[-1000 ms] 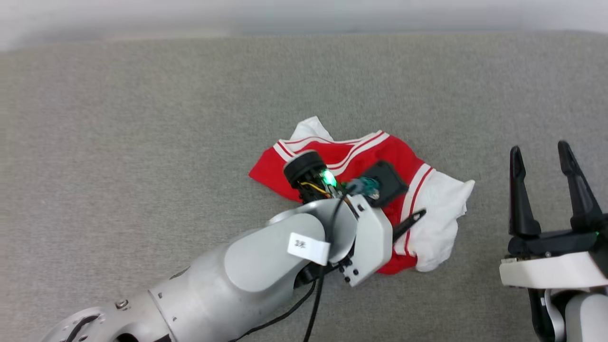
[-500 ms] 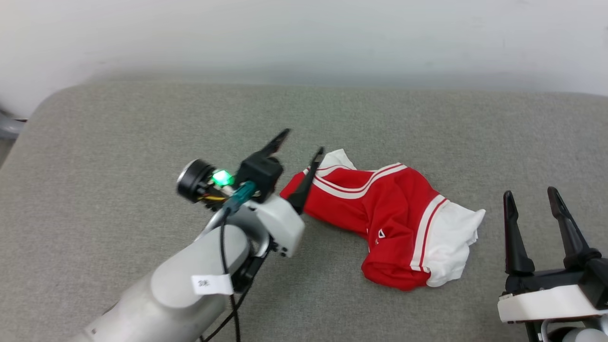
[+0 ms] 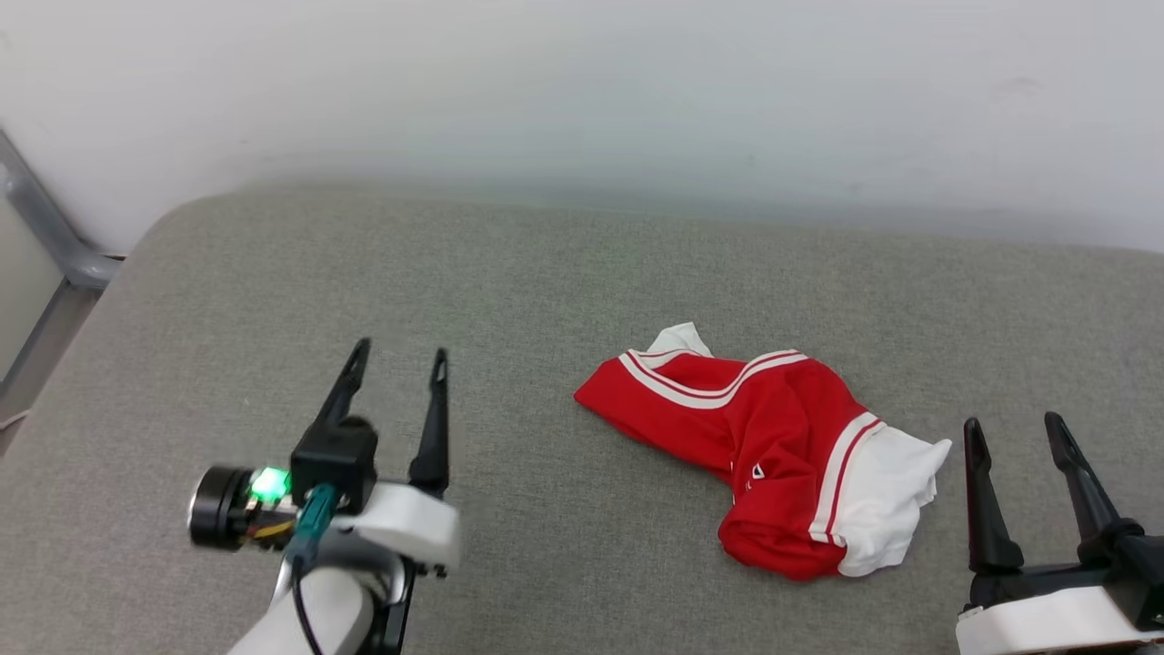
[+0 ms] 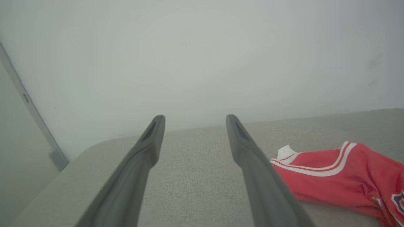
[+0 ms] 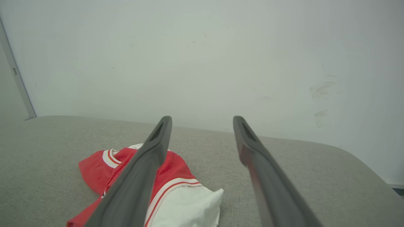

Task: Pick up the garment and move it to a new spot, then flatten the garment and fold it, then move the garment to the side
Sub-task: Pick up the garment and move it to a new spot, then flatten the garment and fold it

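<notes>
The garment (image 3: 783, 442) will open out and show hidden lettering when I pull its sleeve, because dark print edged in white (image 3: 756, 474) is peeking out of a crease.
The garment (image 3: 773, 446), a red shirt with white sleeves and red-and-white striped trim, lies crumpled on the grey cushioned surface (image 3: 564, 273), right of centre. My left gripper (image 3: 400, 357) is open at the lower left, well to the left of the shirt, nothing between its fingers. My right gripper (image 3: 1014, 423) is open at the lower right, just right of the white sleeve and apart from it. In the left wrist view the garment (image 4: 334, 176) lies to the right of the open fingers (image 4: 249, 157). In the right wrist view the garment (image 5: 176, 189) sits partly behind the left finger (image 5: 142, 176).
A pale wall (image 3: 582, 91) rises behind the cushioned surface's far edge. A grey metal frame (image 3: 45, 236) stands at the far left beyond the rounded corner. Bare grey fabric stretches around the shirt on all sides.
The camera has tilted up, so the whole scene sits lower. My left arm has drawn back from over the garment to the lower left, open. The crumpled shirt stays on the surface.
</notes>
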Controlling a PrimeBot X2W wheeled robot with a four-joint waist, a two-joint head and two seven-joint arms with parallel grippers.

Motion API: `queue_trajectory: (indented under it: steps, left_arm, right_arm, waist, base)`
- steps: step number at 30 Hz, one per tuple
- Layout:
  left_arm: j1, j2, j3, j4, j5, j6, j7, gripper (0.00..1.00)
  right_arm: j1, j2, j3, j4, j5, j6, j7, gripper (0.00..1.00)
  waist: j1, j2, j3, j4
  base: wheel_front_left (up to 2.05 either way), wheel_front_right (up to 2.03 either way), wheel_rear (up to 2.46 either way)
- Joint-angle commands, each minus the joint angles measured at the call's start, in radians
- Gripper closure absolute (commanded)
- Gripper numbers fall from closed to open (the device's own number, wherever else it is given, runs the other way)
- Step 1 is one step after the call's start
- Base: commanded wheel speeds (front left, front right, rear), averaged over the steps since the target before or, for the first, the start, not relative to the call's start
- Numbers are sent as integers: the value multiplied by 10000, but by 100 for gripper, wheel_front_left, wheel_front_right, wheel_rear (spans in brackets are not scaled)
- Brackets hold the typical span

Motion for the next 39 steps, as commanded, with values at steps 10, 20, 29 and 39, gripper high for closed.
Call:
queue_trajectory:
  steps: [10,20,29,39]
  left_arm:
    - [2461,-716,2249,-714,1428,-218,-24,0]
    - [3563,-1655,3308,-754,2410,-1377,-25,0]
    - [4095,-2233,4073,-544,2850,-2152,-25,0]
    - [4314,-2795,4865,-257,3516,-2801,-26,0]
  right_arm:
    - [266,20,-83,231,113,-7,-28,0]
    - [471,20,-85,533,80,-8,-28,0]
    - [668,20,-94,713,172,-8,-28,0]
    - [695,20,-125,834,295,-7,-28,0]
  waist:
    - [1,0,-320,21]
    - [1,0,-550,-75]
    - [1,0,-651,-135]
    - [1,0,-654,-156]
  base:
    - [0,0,0]
    - [0,0,0]
    - [0,0,0]
    - [0,0,0]
